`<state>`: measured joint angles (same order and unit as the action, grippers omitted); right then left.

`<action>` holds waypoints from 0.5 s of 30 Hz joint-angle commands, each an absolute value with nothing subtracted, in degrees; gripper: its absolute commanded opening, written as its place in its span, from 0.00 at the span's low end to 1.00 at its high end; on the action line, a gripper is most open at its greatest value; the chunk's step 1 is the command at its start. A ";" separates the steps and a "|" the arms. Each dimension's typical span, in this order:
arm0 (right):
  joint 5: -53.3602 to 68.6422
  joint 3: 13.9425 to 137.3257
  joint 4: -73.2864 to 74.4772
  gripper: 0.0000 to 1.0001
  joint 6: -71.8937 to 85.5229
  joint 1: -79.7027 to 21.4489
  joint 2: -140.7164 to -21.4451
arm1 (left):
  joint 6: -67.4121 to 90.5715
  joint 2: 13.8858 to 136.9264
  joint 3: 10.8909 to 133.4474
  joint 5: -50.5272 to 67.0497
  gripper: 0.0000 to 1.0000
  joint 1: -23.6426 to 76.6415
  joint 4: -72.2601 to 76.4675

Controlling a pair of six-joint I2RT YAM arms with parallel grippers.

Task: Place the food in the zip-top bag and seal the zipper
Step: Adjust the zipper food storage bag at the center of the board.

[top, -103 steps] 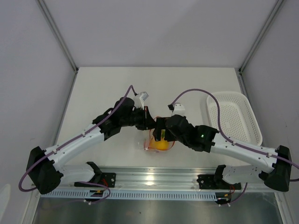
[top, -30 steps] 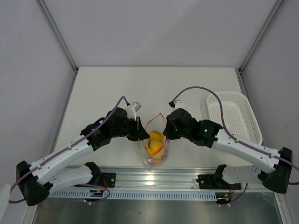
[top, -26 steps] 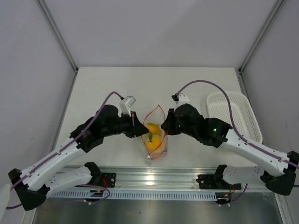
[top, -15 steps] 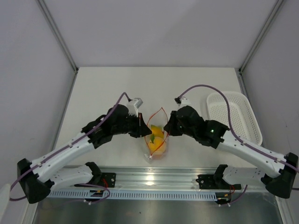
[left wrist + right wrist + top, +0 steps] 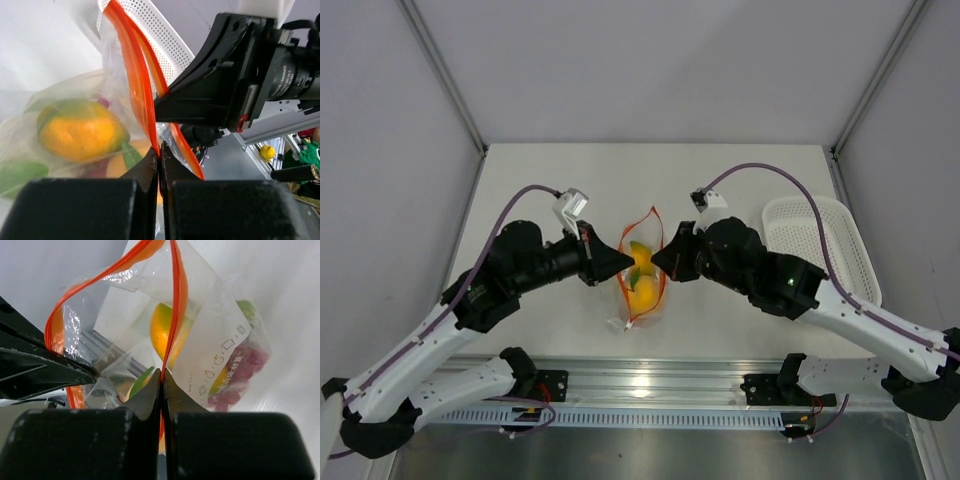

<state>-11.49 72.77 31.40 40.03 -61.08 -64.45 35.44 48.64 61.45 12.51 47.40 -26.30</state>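
Observation:
The bag's opening (image 5: 641, 262) stays open as my grippers hold opposite zipper sides, so next my right gripper releases its side and reaches the zipper's near end (image 5: 631, 322) before sealing.
The clear zip-top bag (image 5: 642, 300) hangs between my two grippers over the table's near middle. Inside it lies the food (image 5: 643, 287): orange and yellow fruit (image 5: 80, 131), a green piece and a red berry cluster (image 5: 241, 369). My left gripper (image 5: 623, 262) is shut on one side of the red-orange zipper (image 5: 134, 85), at the bag's left. Opposite it, my right gripper (image 5: 657, 262) is shut on the other zipper strip (image 5: 175, 305). The mouth stands as an open loop between the two strips.
A white perforated basket (image 5: 820, 250) sits at the table's right edge, beyond the right arm. The metal rail with the arm bases (image 5: 650, 385) runs along the near edge, just below the bag.
Both grippers, now both shut on the zipper strips, have risen and shifted toward the far side. The bag's mouth is still held open as a loop.

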 commanded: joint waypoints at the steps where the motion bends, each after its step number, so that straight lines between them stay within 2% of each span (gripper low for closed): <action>1: -11.86 65.76 24.28 0.00 41.92 -61.26 -64.86 | 35.94 51.75 53.74 14.67 0.01 46.15 -23.55; 3: -12.65 61.37 23.56 0.00 42.19 -60.13 -67.14 | 35.95 57.02 51.60 15.12 0.01 45.00 -24.34; 7: -12.04 60.11 25.39 0.00 40.53 -57.48 -73.99 | 35.16 64.33 51.94 15.91 0.01 44.12 -25.40; 11: -13.80 63.45 26.37 0.00 36.31 -57.39 -75.76 | 36.12 62.50 59.05 16.43 0.01 44.38 -25.84; 12: -13.89 64.15 26.37 0.00 35.34 -57.39 -75.50 | 36.47 61.97 64.63 16.35 0.01 44.56 -26.01; 15: -14.41 68.19 26.80 0.00 32.18 -57.39 -73.83 | 35.60 60.82 71.09 15.39 0.01 45.88 -25.85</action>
<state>-12.03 61.67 29.28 36.58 -57.30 -77.38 35.90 65.52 62.15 14.22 44.88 -30.61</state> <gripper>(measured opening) 0.005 0.005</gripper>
